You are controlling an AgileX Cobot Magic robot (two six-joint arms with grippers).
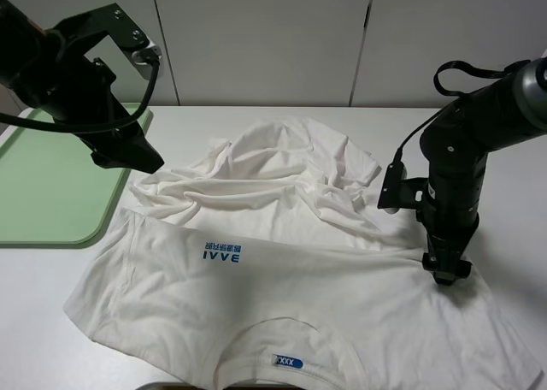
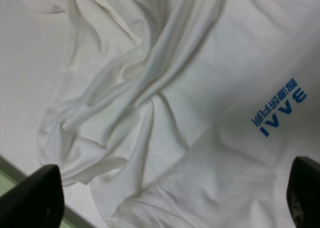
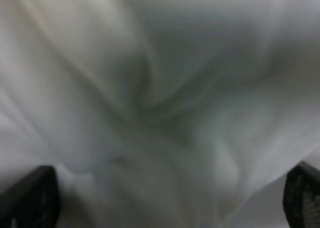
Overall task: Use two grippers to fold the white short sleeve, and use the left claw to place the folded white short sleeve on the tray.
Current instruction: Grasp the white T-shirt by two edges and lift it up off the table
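I should pinch one side (image 1: 455,293) with my right gripper and the opposite side with my left gripper, and lift it before folding, because the white short sleeve lies rumpled (image 1: 273,166) behind its print.
The white short sleeve (image 1: 291,262) lies on the table, flat at the front with its blue IVVE print (image 1: 222,253) and collar label (image 1: 288,361), and rumpled at the back. The pale green tray (image 1: 43,185) sits at the left. My left gripper (image 1: 141,157) hovers open above the shirt's rumpled left edge, beside the tray. In the left wrist view its fingers (image 2: 35,198) stand wide apart over the cloth (image 2: 150,88). My right gripper (image 1: 446,272) is down on the shirt's right side. In the right wrist view its fingers (image 3: 30,198) stand apart over blurred cloth (image 3: 160,113).
The white table (image 1: 513,176) runs bare to the right of the shirt. White wall panels (image 1: 256,39) stand close behind it. The shirt's collar end reaches the table's front edge. A strip of the tray's rim (image 2: 6,180) shows in the left wrist view.
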